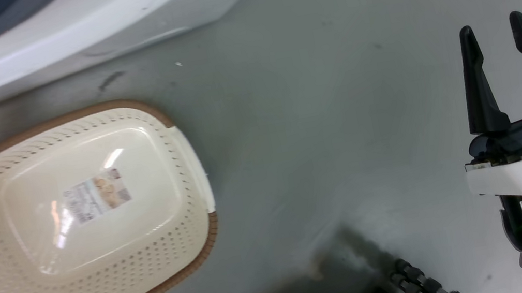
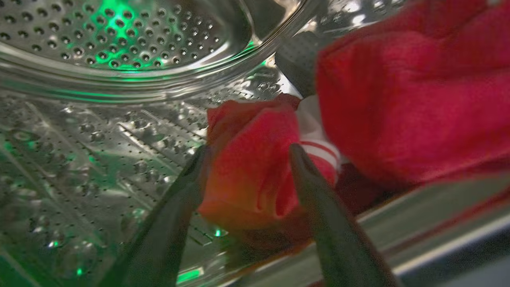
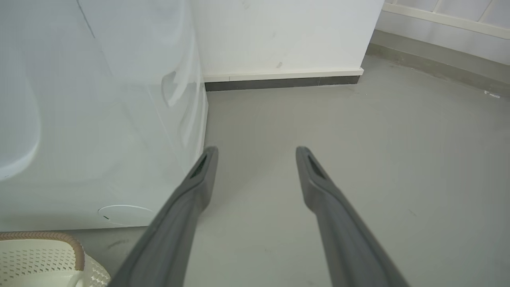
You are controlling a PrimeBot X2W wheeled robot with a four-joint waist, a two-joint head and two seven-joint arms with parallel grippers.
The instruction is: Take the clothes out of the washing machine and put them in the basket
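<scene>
The larger red fabric shows its own edge (image 2: pixel 322 112) next to the striped red fold (image 2: pixel 255 165). The larger fabric should therefore stay in the drum when I pull out the striped fold.
In the left wrist view the clothes (image 2: pixel 398 99), bright red fabric with white stripe trim, lie at the right of the washing machine's perforated steel drum (image 2: pixel 119 36). My left gripper (image 2: pixel 250 155) is inside the drum, open, its fingers straddling a red fold (image 2: pixel 251 179). The cream basket (image 1: pixel 179 191) with a brown rim stands on the floor at the left of the head view, a label on its bottom. The washing machine's white front (image 1: pixel 40 40) rises behind it. My right gripper (image 1: pixel 497 33) is open over bare floor at the right, holding nothing.
Grey floor (image 1: pixel 312 107) stretches between the basket and my right arm. A black ribbed part (image 1: pixel 420 289) shows at the bottom edge. In the right wrist view the washer's side (image 3: pixel 99 119), a basket corner (image 3: pixel 48 255) and a white wall with skirting (image 3: pixel 279 75) appear.
</scene>
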